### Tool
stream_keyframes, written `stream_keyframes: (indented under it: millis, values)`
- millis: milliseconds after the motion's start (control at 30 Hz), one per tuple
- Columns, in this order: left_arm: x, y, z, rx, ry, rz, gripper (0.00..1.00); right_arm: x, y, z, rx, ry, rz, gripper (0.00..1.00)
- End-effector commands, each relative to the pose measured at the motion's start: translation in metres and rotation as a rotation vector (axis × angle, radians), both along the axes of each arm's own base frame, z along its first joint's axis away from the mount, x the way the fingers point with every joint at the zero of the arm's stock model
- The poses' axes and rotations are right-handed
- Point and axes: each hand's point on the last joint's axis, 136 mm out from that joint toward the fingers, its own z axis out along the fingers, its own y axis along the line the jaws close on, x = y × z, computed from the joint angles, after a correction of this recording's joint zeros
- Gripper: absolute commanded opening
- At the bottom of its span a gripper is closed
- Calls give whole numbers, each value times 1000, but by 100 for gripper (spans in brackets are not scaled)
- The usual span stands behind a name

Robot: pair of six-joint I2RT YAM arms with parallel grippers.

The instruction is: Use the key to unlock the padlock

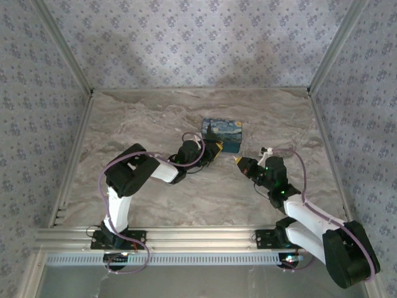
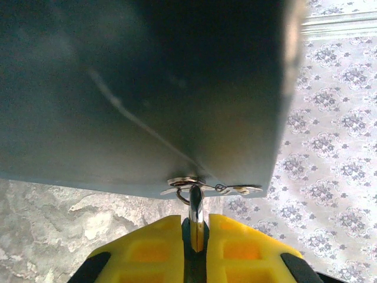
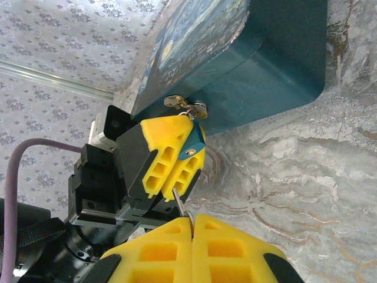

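The key's tip is pointing at my left gripper's fingers, next to the padlock's keyhole. Next, my right gripper lines the tip up with the keyhole before it pushes in.
The small blue padlock hangs from the metal hasp on the blue swirl-printed box. My left gripper is shut on the padlock, and its silver shackle runs up from the yellow fingers into the hasp. In the right wrist view the padlock's keyhole end faces out at the fingers' edge. My right gripper is shut on the key. The thin blade points up toward the left fingers and ends just below them, short of the keyhole. The left gripper and right gripper are still a gap apart at the box's near side.
The box stands mid-table on the marble top, with patterned walls on three sides. A metal rail runs along the near edge. Purple cables loop over both arms.
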Motion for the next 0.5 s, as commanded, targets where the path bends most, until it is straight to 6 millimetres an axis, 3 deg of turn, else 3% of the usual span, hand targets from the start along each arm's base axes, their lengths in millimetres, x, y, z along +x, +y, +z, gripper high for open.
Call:
stream_keyframes:
  millis: [0,467]
  values:
    - [1,-10,25,-74,-60,-18,7,9,1,20,29,-54,-29,0]
    - [1,-9,24,-85,-59,-16,7,9,9,30,49,-68,-13,0]
